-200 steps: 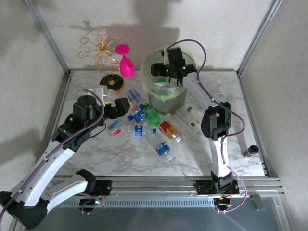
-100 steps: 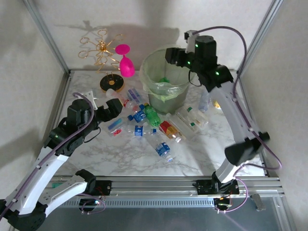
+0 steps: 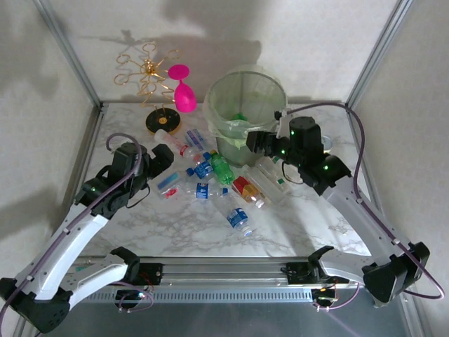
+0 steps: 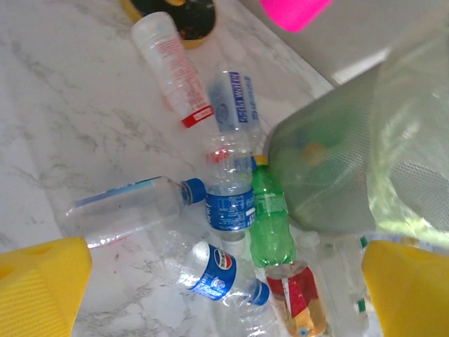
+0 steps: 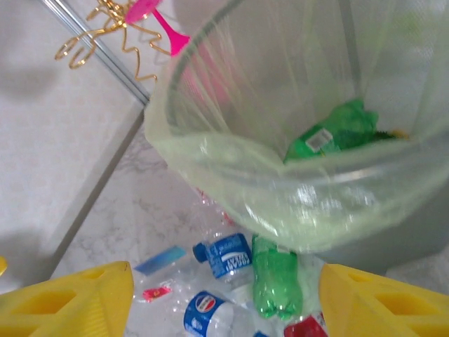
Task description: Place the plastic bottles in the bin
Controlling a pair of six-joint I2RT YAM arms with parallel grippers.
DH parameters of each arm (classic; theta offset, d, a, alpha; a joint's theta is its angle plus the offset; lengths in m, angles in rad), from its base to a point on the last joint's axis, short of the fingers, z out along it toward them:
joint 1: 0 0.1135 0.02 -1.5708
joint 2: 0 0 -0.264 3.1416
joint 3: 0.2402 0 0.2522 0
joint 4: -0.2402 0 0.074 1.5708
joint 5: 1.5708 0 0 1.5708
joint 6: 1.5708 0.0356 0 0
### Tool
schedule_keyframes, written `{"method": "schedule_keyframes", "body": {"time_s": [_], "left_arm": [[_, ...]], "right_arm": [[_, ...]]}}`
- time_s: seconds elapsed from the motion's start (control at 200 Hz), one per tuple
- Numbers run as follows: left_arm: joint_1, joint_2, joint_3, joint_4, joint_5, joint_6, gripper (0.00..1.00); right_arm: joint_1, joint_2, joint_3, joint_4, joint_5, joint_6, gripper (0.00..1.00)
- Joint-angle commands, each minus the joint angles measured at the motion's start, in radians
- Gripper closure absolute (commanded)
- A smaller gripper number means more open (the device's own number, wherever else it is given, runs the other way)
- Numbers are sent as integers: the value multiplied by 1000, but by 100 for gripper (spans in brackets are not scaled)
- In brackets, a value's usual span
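Observation:
My left gripper needs to carry on going down, because the blue-capped clear bottle's body (image 3: 172, 182) sticks out free from the heap. I should go toward its base (image 3: 162, 188) until the open fingers are on both sides of it.
Several plastic bottles lie in a heap in front of the bin (image 3: 242, 105): a green one (image 3: 222, 168), blue-labelled ones (image 3: 203, 190) and a red-labelled one (image 3: 245, 189). My left gripper (image 3: 160, 160) hovers open at the heap's left side. Its wrist view looks down on the green bottle (image 4: 270, 217), a Pepsi bottle (image 4: 210, 270) and the bin (image 4: 351, 161), with the left gripper (image 4: 224, 295) holding nothing. My right gripper (image 3: 256, 140) is open at the bin's front right. In the right wrist view the gripper (image 5: 228, 302) is empty, and a green bottle (image 5: 330, 137) lies inside the bin (image 5: 210, 151).
A pink goblet (image 3: 184, 91), a gold wire stand (image 3: 147, 74) and a black and yellow disc (image 3: 163, 121) stand at the back left. Clear bottles (image 3: 273, 172) lie under the right arm. Metal frame posts rise at both back corners.
My right arm has swung out from over the bin and moved up and to its front right. My left gripper has drawn back slightly to the left.

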Motion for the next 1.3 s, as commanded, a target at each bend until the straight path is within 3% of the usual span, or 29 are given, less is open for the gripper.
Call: {"method": "schedule_keyframes", "body": {"time_s": [0.0, 0.305, 0.501, 0.741, 1.046, 1.297], "left_arm": [[20, 75, -48, -68, -63, -309, 1], [53, 252, -112, 21, -30, -770, 0], [56, 307, -128, 87, 0, -914, 0], [36, 417, -139, 190, 86, -919, 2], [78, 458, -213, 328, 57, -959, 3], [112, 499, -264, 403, 88, -960, 5]], "right_arm": [[18, -67, -61, 73, 45, 67, 30], [19, -113, -128, 41, 164, 32, 30], [20, -104, -125, 11, 242, 14, 30], [22, -126, -137, -13, 297, 1, 30], [26, -309, -171, -88, 354, 26, 29], [27, -329, -131, -141, 408, 26, 29]]}}
